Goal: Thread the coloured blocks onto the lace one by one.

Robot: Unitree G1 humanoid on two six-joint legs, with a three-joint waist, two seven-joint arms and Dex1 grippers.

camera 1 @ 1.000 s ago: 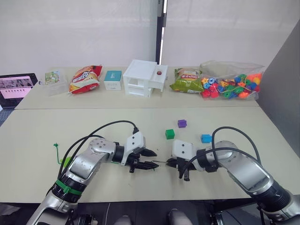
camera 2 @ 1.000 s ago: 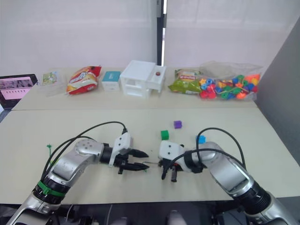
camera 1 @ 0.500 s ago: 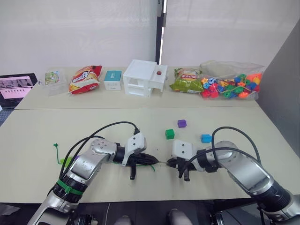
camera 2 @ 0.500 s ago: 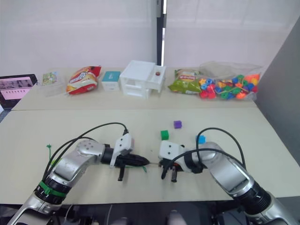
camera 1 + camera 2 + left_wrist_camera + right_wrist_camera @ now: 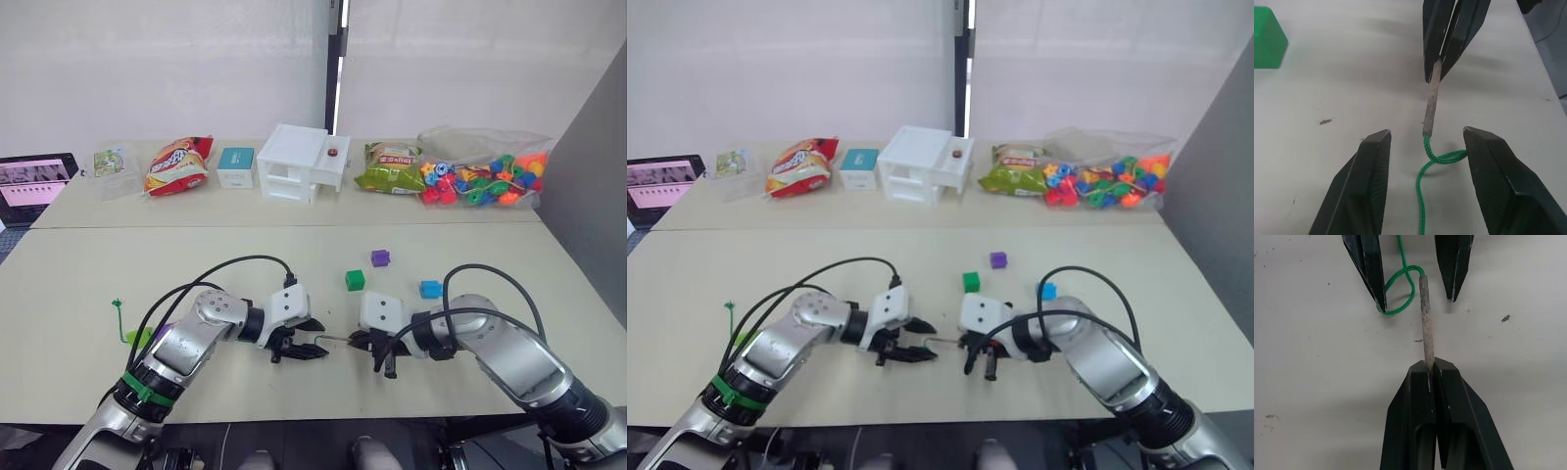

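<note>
The green string [image 5: 1421,196] curls where its stiff grey tip ends [image 5: 1427,134]. The string will bend around into a loose loop when I carry the string's tip.
The lace's stiff grey tip [image 5: 1425,323] is pinched in my right gripper [image 5: 1430,364], which is shut on it just above the table. My left gripper [image 5: 1426,132] faces it, open, one finger on each side of where the tip meets the green lace, the lace's loop touching one of them. The lace loops there, runs back under the left arm and ends in a knot [image 5: 117,305]. A dark green block [image 5: 355,280], a purple block [image 5: 380,258] and a blue block [image 5: 430,289] lie beyond the grippers. A lime green block [image 5: 140,337] shows beside the left forearm.
On the far table stand a clear bag of bright beads [image 5: 485,176], a green snack bag [image 5: 390,169], a white box [image 5: 302,163], a small teal box [image 5: 236,166] and a red snack bag [image 5: 177,164], with a laptop off to the left. A grey panel [image 5: 588,196] rises at the right.
Half a second ago my left gripper was closed on the lace; now its fingers are apart around it. The right gripper has kept still with the tip.
</note>
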